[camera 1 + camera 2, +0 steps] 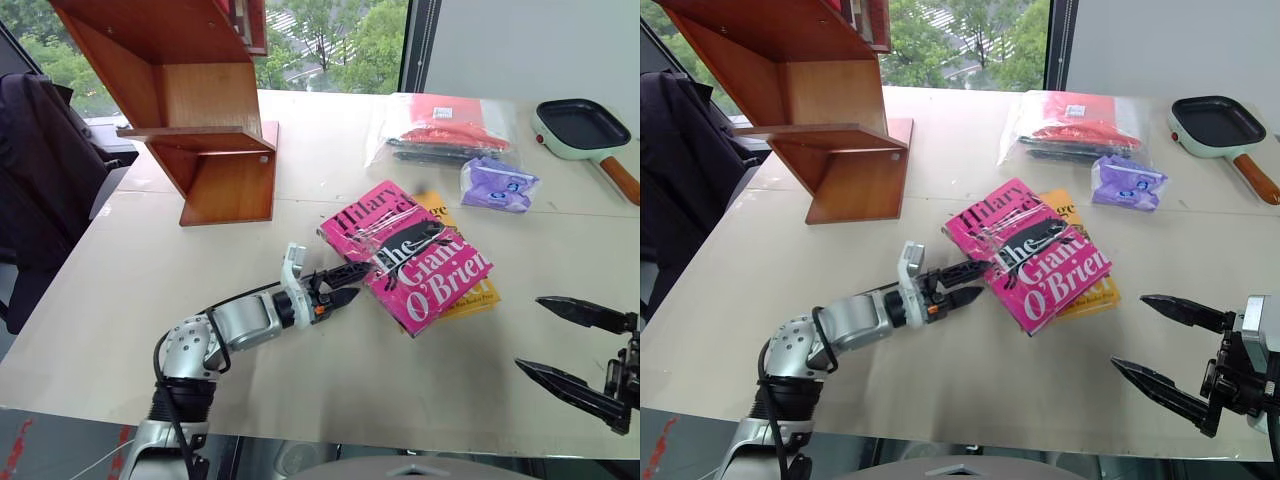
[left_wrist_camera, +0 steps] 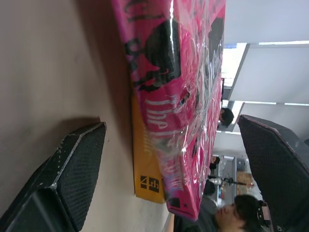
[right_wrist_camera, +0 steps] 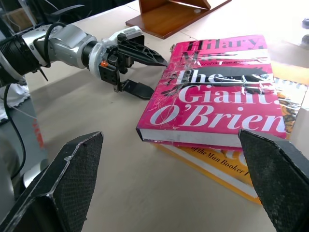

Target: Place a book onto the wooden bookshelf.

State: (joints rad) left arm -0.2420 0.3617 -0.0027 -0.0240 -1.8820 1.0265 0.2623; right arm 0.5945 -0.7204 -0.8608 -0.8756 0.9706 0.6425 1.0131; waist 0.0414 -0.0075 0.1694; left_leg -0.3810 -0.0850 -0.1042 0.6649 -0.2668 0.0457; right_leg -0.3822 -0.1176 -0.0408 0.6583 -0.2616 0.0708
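Note:
The pink book (image 1: 405,256) will come off by itself when I lift it, because the yellow-orange book's edge (image 2: 147,166) is set back under the overhanging spine.
The pink book (image 1: 405,255) lies flat on the table, stacked on a yellow-orange book (image 1: 472,300), its glossy cover facing up. My left gripper (image 1: 346,283) is open at the book's near-left edge: in the right wrist view one finger reaches over the cover's edge and the other lies low on the table beside it. Seen from the left wrist, the book (image 2: 178,96) stands ahead between the fingers (image 2: 72,169). My right gripper (image 1: 530,333) is open and empty, to the right of the books near the table's front edge. The wooden bookshelf (image 1: 200,110) stands at the table's far left.
A clear bag with red contents (image 1: 445,130), a purple packet (image 1: 498,185) and a black frying pan (image 1: 580,125) lie at the back right. A dark chair (image 1: 40,170) stands beside the table's left edge. Bare tabletop (image 1: 200,260) separates the shelf from the books.

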